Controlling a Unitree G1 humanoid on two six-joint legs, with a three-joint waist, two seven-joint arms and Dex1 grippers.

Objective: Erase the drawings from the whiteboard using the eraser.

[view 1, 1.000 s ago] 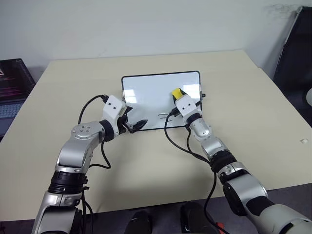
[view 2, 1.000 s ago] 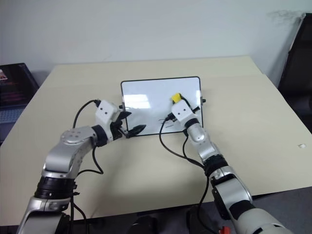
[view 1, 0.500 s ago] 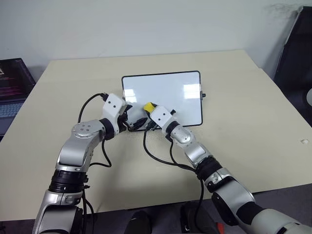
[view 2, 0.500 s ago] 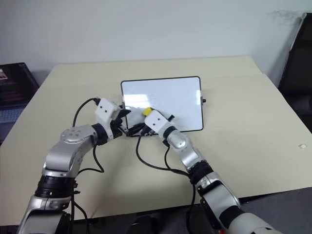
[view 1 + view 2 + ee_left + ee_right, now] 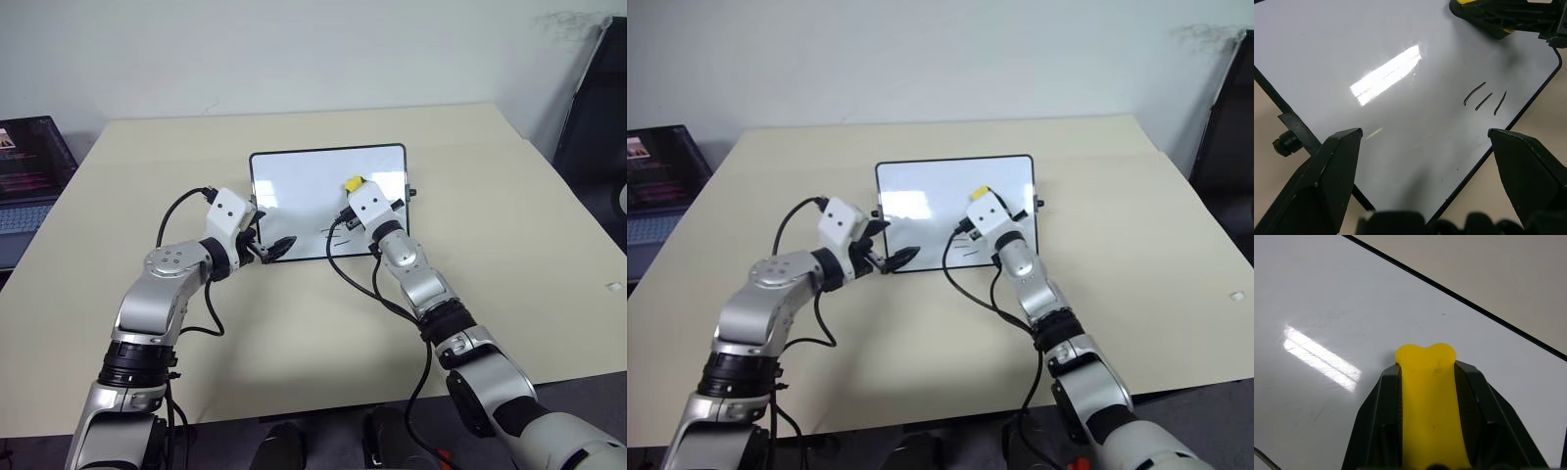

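Next, I pull the yellow eraser (image 5: 354, 183) back to the front edge with my right gripper and wipe the lines (image 5: 339, 238), because the eraser sits on clean whiteboard past the dark lines.
The whiteboard (image 5: 313, 186) lies flat in the middle of the beige table. My right gripper (image 5: 355, 188) is shut on the yellow eraser (image 5: 352, 183), which rests on the board's right part; in the right wrist view the eraser (image 5: 1426, 382) sits between the two black fingers. Of the drawings, three short dark parallel lines (image 5: 1484, 97) remain near the board's front edge, just left of the right wrist. My left gripper (image 5: 1424, 133) is open, its fingers spread wide over the board's front left corner.
A laptop (image 5: 24, 176) stands off the table's left side. A dark chair-like object (image 5: 593, 98) is at the far right. A small white scrap (image 5: 614, 286) lies near the table's right edge. Black cables loop from both wrists.
My right gripper swept the eraser left to the board's front left part, then back to the right part. The left arm stayed still.
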